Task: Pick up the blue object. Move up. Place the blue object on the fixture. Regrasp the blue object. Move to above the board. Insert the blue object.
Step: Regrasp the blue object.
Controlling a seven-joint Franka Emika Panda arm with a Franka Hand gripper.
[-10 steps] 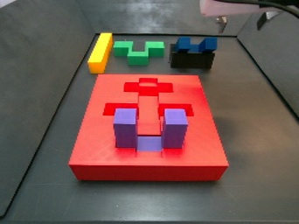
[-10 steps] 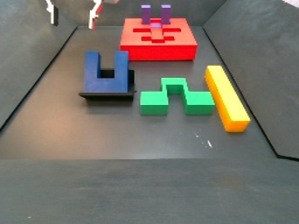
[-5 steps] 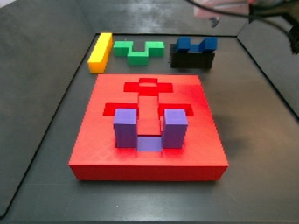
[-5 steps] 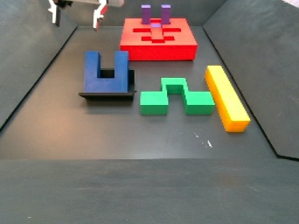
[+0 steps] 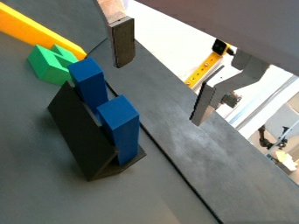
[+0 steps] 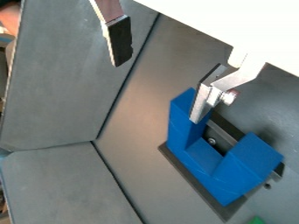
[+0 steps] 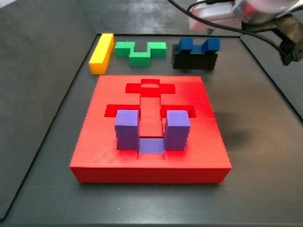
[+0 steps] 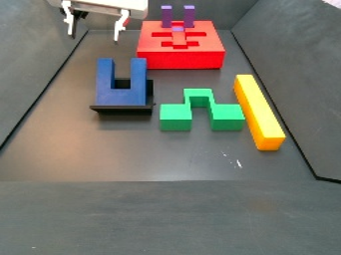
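Observation:
I expect the blue object [image 7: 211, 45] to go down base-first with its prongs still standing when I insert it, because the purple block's base [image 7: 151, 145] is sunk and that block's prongs are upright.
The dark blue U-shaped blue object [image 7: 197, 44] rests on the black fixture [image 7: 196, 61], behind the red board [image 7: 148, 124]. In a side view its prongs [image 8: 122, 80] point toward the board [image 8: 180, 47]. My gripper [image 7: 208, 21] is open and empty, hovering above and a little behind the blue object, also seen in a side view [image 8: 96, 22]. In both wrist views the fingers [image 5: 122, 42] [image 6: 118, 39] are wide apart with nothing between them, and the blue object [image 5: 105, 105] [image 6: 211, 153] lies off to one side on the fixture [image 5: 84, 140].
A purple U-shaped block [image 7: 151, 131] stands in the board's near cutout. A green block [image 7: 144, 51] and a yellow bar [image 7: 102, 51] lie beside the fixture. Dark enclosure walls [image 8: 40, 90] bound the floor.
My gripper has moved in from the corner toward the fixture and now hovers close above the blue object. It stays open. The pieces have not moved.

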